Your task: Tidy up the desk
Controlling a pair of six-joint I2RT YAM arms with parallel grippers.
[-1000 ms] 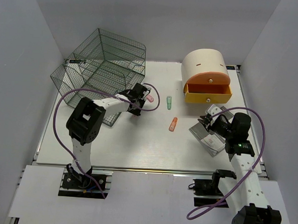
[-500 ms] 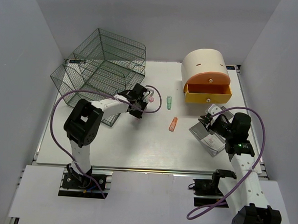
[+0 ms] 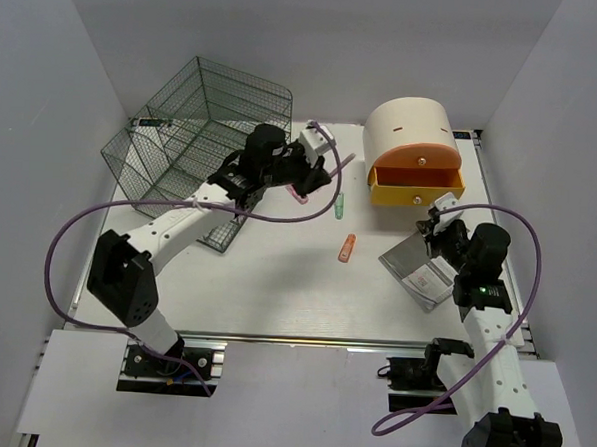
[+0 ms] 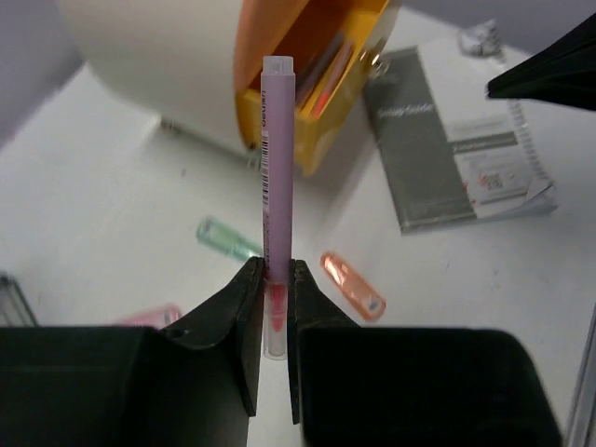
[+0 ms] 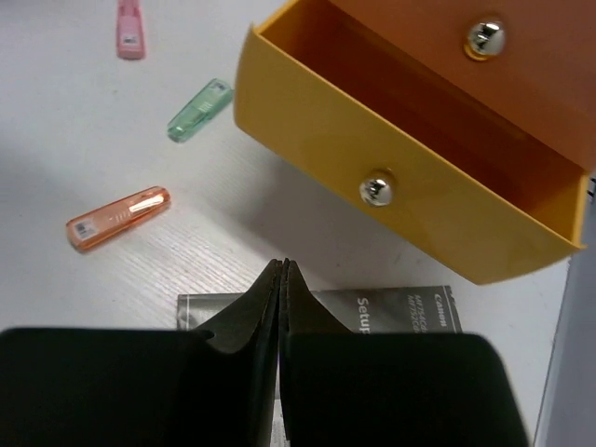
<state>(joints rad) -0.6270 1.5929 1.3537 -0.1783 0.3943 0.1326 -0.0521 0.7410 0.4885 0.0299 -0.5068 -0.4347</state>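
Note:
I keep carrying the pink-purple pen point(image 3: 344, 164), pointed along a clear way toward the open orange drawer, with my left gripper until it hangs over the drawer's opening point(image 3: 419, 178).
The white desk point(image 3: 275, 292) holds small plastic items with labels. My left gripper point(image 4: 271, 270) is shut on a pink-purple pen point(image 4: 277, 168), which stands upright between the jaws above the desk, pointing toward the open orange drawer point(image 4: 321, 84). In the top view this gripper point(image 3: 299, 183) hangs between the wire cage and the drawer box. My right gripper point(image 5: 282, 265) is shut with nothing in it, over a grey booklet point(image 5: 391, 312) just in front of the drawer point(image 5: 410, 186). A green, an orange and a pink plastic item point(image 5: 129, 28) lie on the desk.
A dark wire-mesh cage point(image 3: 203, 128) stands at the back left. The cream drawer box point(image 3: 412, 129) sits at the back right, its lower drawer point(image 3: 416, 188) pulled out. The booklet point(image 3: 416, 270) lies right of centre. A metal rail point(image 3: 302, 341) runs along the near edge.
My left arm has risen from the desk and swung back and to the right with the pen in its jaws. My right gripper has shut and shifted slightly toward the drawer.

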